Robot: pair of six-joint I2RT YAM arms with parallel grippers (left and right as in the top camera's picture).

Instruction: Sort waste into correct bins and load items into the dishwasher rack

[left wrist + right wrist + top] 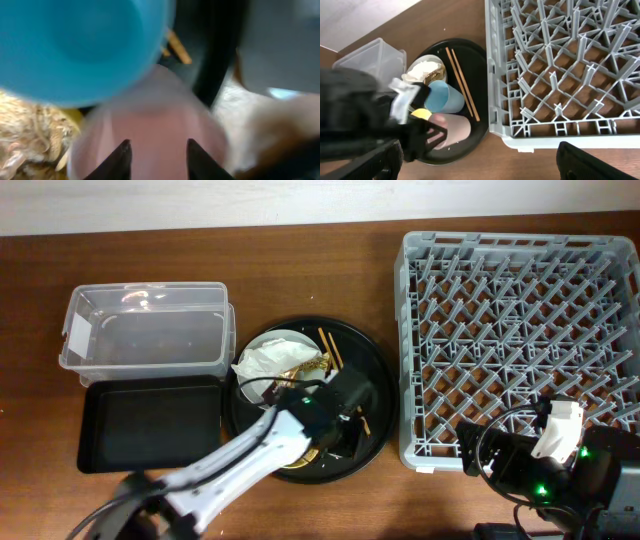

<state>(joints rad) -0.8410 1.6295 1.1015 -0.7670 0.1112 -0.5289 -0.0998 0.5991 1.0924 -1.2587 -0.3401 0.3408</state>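
Note:
I should pick up the pink cup (456, 131) that lies under my left gripper and hand it over, because the dishwasher rack (500, 375) is next to my right gripper.
The round black tray (375, 380) holds a pale grey plate (287, 340), a crumpled white napkin (268, 360), a gold foil wrapper (305, 367) and chopsticks (330, 350). My left gripper (345, 405) is low over this tray. In the left wrist view its fingers (159, 155) are open, with the pink cup (150, 120) right between and below the tips. The light blue cup (80, 45) lies just beyond it. The right wrist view shows the pink cup (455, 127), blue cup (442, 96) and yellow bowl (421, 114). My right gripper (480, 165) is open and empty near the rack's front-left corner.
The grey dishwasher rack (520, 340) fills the right side and holds nothing. The clear tub (145, 325) stands at the back left. The shallow black rectangular tray (150, 425) lies in front of it. Bare brown table shows between the round tray and the rack.

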